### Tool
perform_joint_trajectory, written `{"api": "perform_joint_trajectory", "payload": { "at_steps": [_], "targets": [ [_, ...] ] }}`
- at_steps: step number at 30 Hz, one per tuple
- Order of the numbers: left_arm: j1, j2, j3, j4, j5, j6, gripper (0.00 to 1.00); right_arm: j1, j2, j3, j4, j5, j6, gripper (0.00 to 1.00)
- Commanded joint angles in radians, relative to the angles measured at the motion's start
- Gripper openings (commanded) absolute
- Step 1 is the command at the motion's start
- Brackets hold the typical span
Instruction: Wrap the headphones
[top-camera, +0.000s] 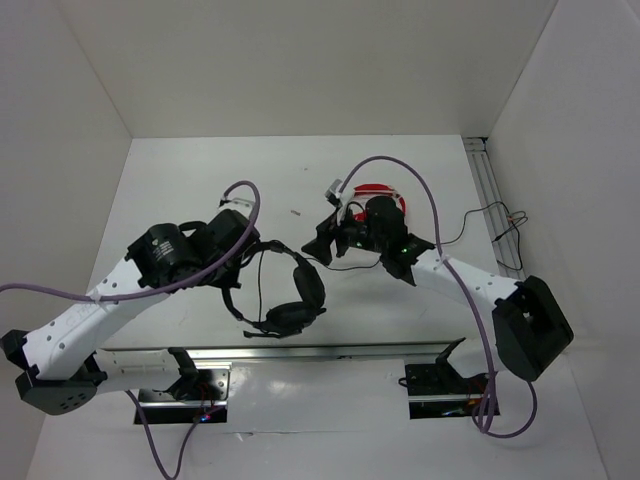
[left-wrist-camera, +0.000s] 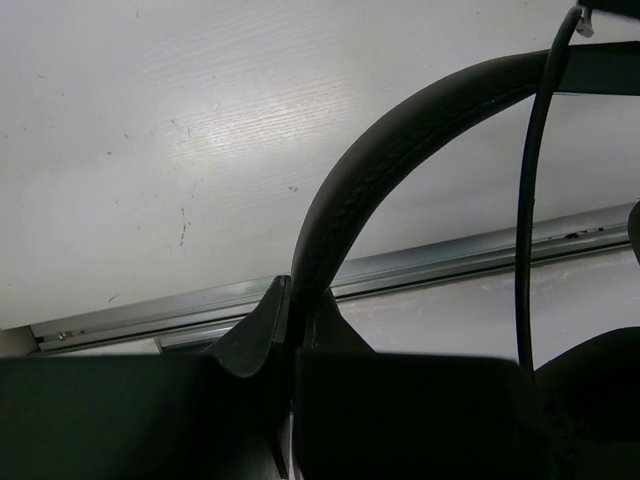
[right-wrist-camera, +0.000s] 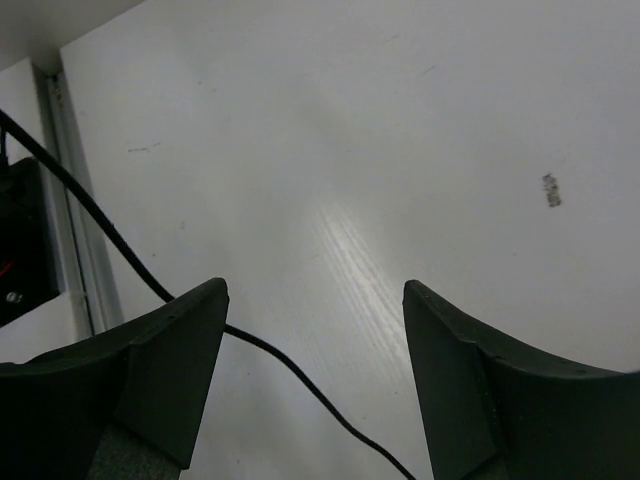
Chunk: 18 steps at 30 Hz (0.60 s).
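Observation:
The cable hangs slack (top-camera: 354, 268) under my right gripper's open fingers, so I should lower that gripper onto the cable, close and pull it toward the metal rail (top-camera: 300, 352).
The black headphones (top-camera: 298, 298) hang above the table's middle, earcups low, headband (left-wrist-camera: 400, 140) arching up. My left gripper (top-camera: 250, 252) is shut on the headband, which is pinched between its fingertips (left-wrist-camera: 293, 310). The thin black cable (left-wrist-camera: 528, 200) drops past the headband toward an earcup (left-wrist-camera: 600, 370). In the top view the cable (top-camera: 352, 268) trails right under my right gripper (top-camera: 322, 240). That gripper (right-wrist-camera: 312, 290) stands open above the table. The cable (right-wrist-camera: 290, 365) runs across the gap between its fingers, and whether it touches them is unclear.
A red-and-white dish-like object lies just behind the right gripper, with a small silver piece (top-camera: 333, 186) beside it. A metal rail (top-camera: 300, 352) runs along the near edge, another rail (top-camera: 495, 210) along the right wall with loose wires (top-camera: 500, 215). White walls enclose the table.

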Motion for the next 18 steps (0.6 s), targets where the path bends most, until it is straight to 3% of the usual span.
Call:
{"api": "perform_joint_trajectory", "payload": {
  "at_steps": [1, 5, 10, 13, 18],
  "targets": [
    [-0.003, -0.009, 0.065, 0.005, -0.011, -0.040, 0.00, -0.001, 0.058, -0.027, 0.095, -0.156, 0.028, 0.78],
    [-0.003, -0.009, 0.115, -0.006, -0.022, -0.058, 0.00, -0.001, 0.121, -0.018, 0.135, -0.210, 0.039, 0.78],
    [-0.003, -0.020, 0.158, -0.006, -0.002, -0.078, 0.00, 0.008, 0.179, -0.059, 0.216, -0.138, 0.059, 0.76],
    [-0.003, -0.020, 0.196, -0.006, -0.002, -0.078, 0.00, -0.001, 0.225, -0.059, 0.237, -0.147, 0.059, 0.70],
    [0.017, -0.031, 0.224, -0.006, 0.009, -0.077, 0.00, -0.023, 0.189, -0.148, 0.335, -0.090, 0.121, 0.68]
  ]
}}
